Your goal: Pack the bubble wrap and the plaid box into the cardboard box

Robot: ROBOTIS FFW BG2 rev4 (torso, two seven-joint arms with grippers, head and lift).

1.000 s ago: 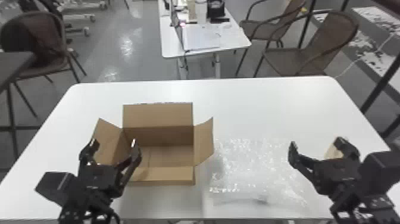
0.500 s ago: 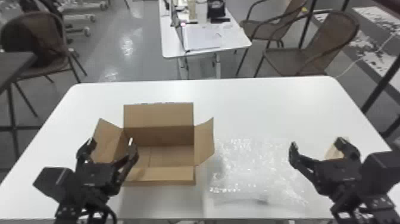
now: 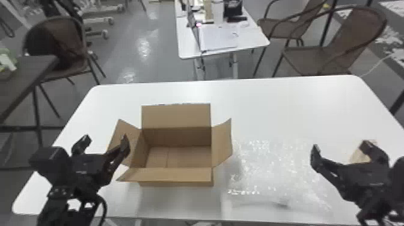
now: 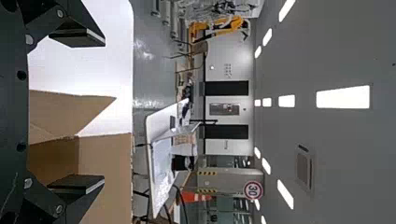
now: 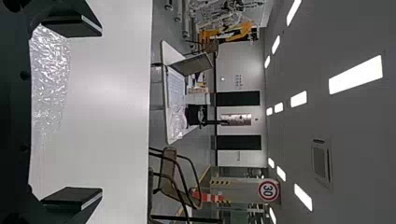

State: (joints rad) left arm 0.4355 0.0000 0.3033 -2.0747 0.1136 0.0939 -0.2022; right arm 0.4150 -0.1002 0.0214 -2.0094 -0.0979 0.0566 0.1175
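Note:
The bubble wrap [image 3: 274, 174] is spread wider than the cardboard box's opening [image 3: 177, 150], so I expect the bubble wrap to hang across the box's flaps when I carry it over.
My left gripper [image 3: 105, 140] stands open at the cardboard box's left side, one finger in front of its left flap; in the left wrist view this gripper [image 4: 100, 111] is empty, with the cardboard box [image 4: 109, 163] beyond. The cardboard box [image 3: 175, 177] is upright, flaps spread, its visible inside bare. Flat on the table right of it lies clear bubble wrap [image 3: 270, 171]. My right gripper [image 3: 341, 148], open and empty, is right of the wrap. In the right wrist view, the gripper [image 5: 99, 112] has bubble wrap [image 5: 49, 79] near one finger. A tan item [image 3: 357, 154] is partly hidden behind the right gripper; its pattern cannot be made out.
The white table [image 3: 285, 102] has free surface behind the box and wrap. Past its far edge stand a smaller desk [image 3: 222, 48] with papers and several chairs. A dark table [image 3: 27, 75] is at the far left.
The head view has turned a little to the left, so the table and box appear farther right. My left gripper has moved left relative to the box. Both grippers have stayed open.

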